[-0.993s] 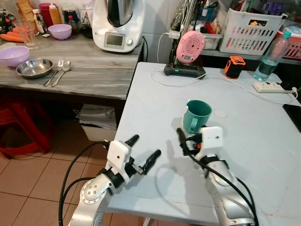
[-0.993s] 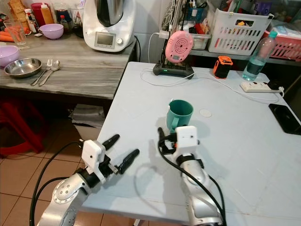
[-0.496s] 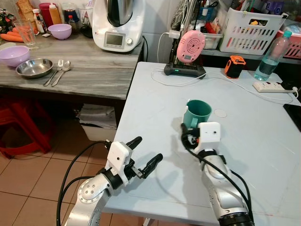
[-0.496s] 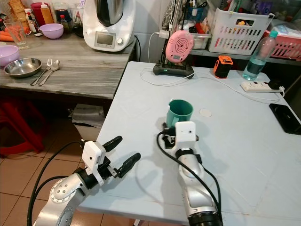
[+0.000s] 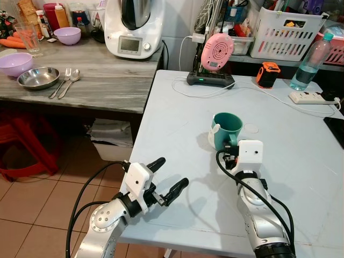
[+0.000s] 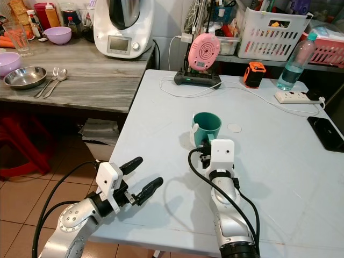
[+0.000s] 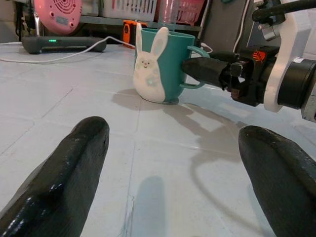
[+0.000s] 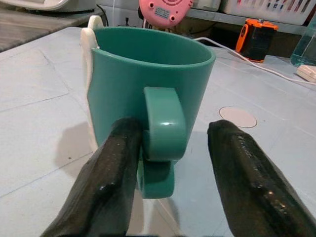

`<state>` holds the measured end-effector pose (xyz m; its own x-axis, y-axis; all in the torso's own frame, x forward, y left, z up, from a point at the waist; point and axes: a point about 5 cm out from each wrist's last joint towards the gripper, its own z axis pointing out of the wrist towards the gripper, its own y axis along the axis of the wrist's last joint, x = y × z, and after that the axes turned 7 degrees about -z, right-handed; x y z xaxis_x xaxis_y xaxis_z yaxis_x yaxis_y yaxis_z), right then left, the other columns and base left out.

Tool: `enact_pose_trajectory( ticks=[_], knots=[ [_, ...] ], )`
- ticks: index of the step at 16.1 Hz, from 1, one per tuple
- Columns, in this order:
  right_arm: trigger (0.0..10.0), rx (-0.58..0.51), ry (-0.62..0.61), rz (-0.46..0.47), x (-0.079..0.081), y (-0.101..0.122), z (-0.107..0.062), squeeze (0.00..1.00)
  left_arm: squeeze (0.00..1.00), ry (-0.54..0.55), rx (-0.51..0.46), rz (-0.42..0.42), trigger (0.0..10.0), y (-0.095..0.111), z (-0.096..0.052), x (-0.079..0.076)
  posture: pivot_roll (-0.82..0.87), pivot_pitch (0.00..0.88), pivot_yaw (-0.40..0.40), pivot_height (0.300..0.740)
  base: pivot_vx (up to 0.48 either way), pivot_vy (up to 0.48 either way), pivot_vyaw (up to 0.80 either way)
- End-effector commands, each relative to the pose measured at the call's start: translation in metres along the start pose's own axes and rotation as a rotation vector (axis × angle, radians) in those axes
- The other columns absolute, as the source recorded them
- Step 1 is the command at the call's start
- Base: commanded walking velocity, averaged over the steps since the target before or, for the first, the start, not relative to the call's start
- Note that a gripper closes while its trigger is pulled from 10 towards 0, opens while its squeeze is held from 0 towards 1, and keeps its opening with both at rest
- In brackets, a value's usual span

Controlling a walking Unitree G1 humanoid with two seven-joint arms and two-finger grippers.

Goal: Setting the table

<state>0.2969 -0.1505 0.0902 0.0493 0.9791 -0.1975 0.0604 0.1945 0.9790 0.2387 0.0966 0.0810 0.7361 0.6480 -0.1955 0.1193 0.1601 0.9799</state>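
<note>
The white bunny figure (image 5: 213, 137) clings to the teal mug's side up (image 8: 92, 43) past the mug's rim, so I expect it to come along when the robot carries the mug by its handle.
A teal mug (image 5: 228, 127) with a white bunny figure on its side stands upright in the middle of the white table (image 5: 177, 118). My right gripper (image 5: 228, 152) is at its near side, closing on the handle. In the right wrist view the mug's handle (image 8: 161, 123) sits between the two fingers (image 8: 118, 163); one finger touches it and the other stands apart. My left gripper (image 5: 172, 172) hovers open and holding nothing over the table's near left edge. It points toward the mug (image 7: 165, 61).
A wooden counter (image 5: 107, 80) at the left holds a steel bowl (image 5: 38, 77), a fork and spoon (image 5: 66, 80), purple bowls and a kitchen machine (image 5: 133, 27). A pink device (image 5: 216, 52), cables, a water bottle (image 5: 308, 63) and a power strip (image 5: 314, 98) line the table's far side.
My right gripper has shifted right and forward, from beside the mug to straddling its handle. The left gripper has barely moved.
</note>
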Motion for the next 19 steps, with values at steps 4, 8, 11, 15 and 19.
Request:
enact_pose_trajectory(
  ticks=[4, 8, 11, 15, 19],
  knots=[
    [0.0, -0.003, -0.015, 0.002, -0.002, 0.0, 0.005, 0.0, 0.0, -0.018, 0.004, 0.002, 10.0, 0.002, 0.001, 0.001, -0.06, 0.0, -0.029, 0.74, 0.0, 0.0, 0.0],
    [0.0, -0.01, -0.019, -0.002, -0.005, 0.001, 0.009, 0.0, 0.0, -0.043, 0.015, 0.008, 10.0, 0.002, 0.0, 0.001, -0.06, 0.0, -0.023, 0.74, 0.0, 0.0, 0.0],
    [0.0, -0.014, -0.02, -0.001, -0.005, 0.001, 0.011, 0.0, 0.0, -0.043, 0.015, 0.019, 10.0, 0.003, 0.0, 0.001, -0.06, 0.0, -0.023, 0.74, 0.0, 0.0, 0.0],
    [0.0, -0.014, -0.019, -0.002, -0.006, 0.0, 0.011, 0.0, 0.0, -0.028, 0.011, 0.037, 10.0, 0.005, 0.001, 0.002, -0.06, 0.0, -0.029, 0.74, 0.0, 0.0, 0.0],
    [0.0, -0.068, -0.002, 0.038, -0.012, 0.012, 0.003, 0.0, 0.0, 0.147, -0.032, 0.079, 10.0, 0.011, -0.001, 0.017, -0.05, 0.0, -0.034, 0.74, 0.0, 0.0, 0.0]
  ],
)
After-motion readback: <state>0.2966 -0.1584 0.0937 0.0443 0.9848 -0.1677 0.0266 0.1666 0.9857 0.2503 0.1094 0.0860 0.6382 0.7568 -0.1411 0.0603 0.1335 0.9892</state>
